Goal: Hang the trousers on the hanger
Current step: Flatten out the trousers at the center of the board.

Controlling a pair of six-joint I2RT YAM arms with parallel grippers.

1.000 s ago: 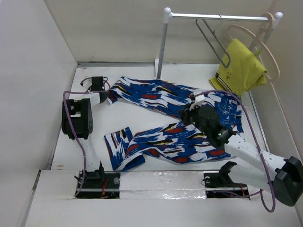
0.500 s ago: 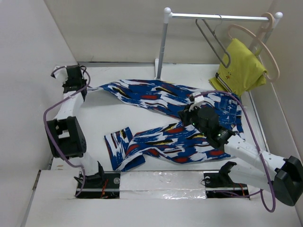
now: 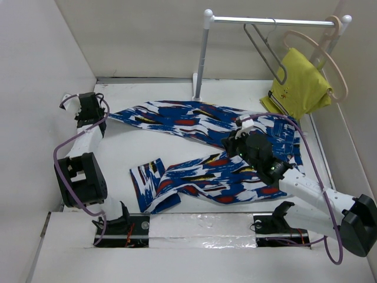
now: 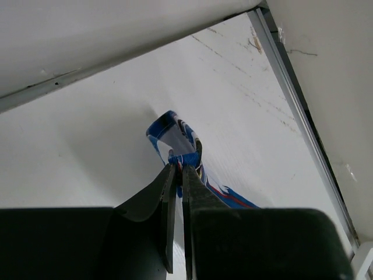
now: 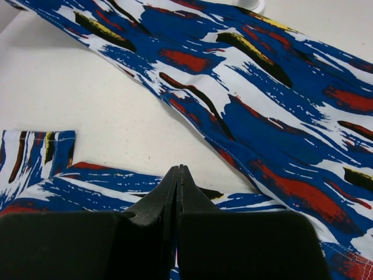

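I should use my right gripper to take the hem's corner (image 3: 159, 161) and pull it out toward the hem of the stretched leg, because the trousers' front leg lies bent (image 3: 155, 200) near its hem.
The blue-and-white printed trousers (image 3: 188, 118) lie spread on the table, one leg stretched toward the far left and the other folded toward the front. My left gripper (image 3: 100, 113) is at the far left by the wall, shut on the hem of the stretched leg; the left wrist view shows the jaws (image 4: 179, 168) pinching the blue cuff (image 4: 175, 131). My right gripper (image 3: 231, 141) is shut, low over the crotch area, with its tips (image 5: 178, 170) above bare table between the two legs (image 5: 280, 116). The thin grey wire hanger (image 3: 265, 50) hangs on the rail at the back right.
A white-posted rail (image 3: 203, 53) stands at the back. It also carries a pale beige hanger (image 3: 330, 65) with a yellow garment (image 3: 300, 82). White walls close in the table on the left, back and right. The right arm's purple cable loops over the trousers' waist.
My left gripper has pulled the leg's hem out to the far left and up, stretching that leg. The right arm has not moved.
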